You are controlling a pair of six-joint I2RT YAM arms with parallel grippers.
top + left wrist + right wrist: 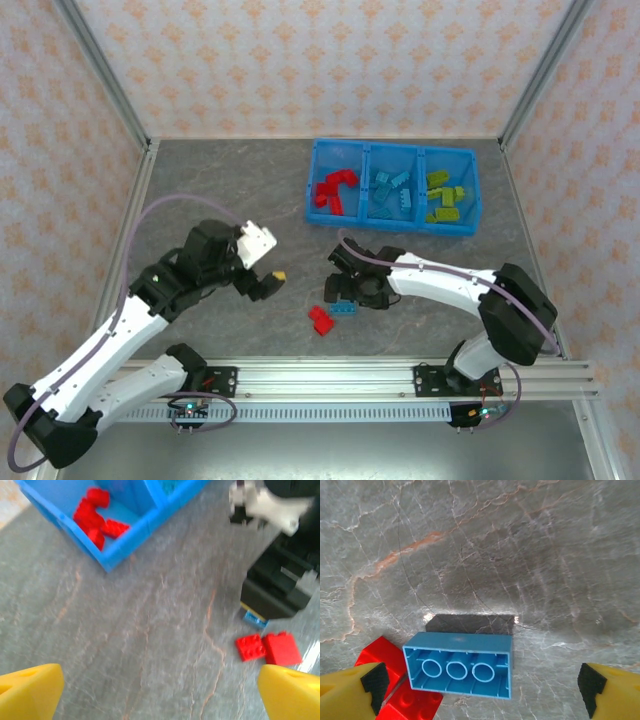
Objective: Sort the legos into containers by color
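Next, my right gripper takes the light blue brick (342,309) to the middle container (391,198) before my left gripper reaches in, because my right gripper is over that brick and in the way of the red bricks.
The blue tray (313,190) holds the containers: red legos (335,190) on the left, light blue ones (393,192) in the middle, lime green ones (445,195) on the right. Loose on the table lie a light blue brick (459,670) upside down, hollow underside facing the camera, and two red bricks (382,655) (410,705) beside it. My right gripper (482,690) hangs open over the blue brick, fingers apart from it. My left gripper (160,695) is open over bare table, with the red bricks (267,648) to its right.
Metal frame posts and patterned walls bound the grey stone table (230,190). In the left wrist view the right gripper's black body (280,590) stands just above the loose blue brick (255,618). The tray's red compartment (95,515) lies at the upper left.
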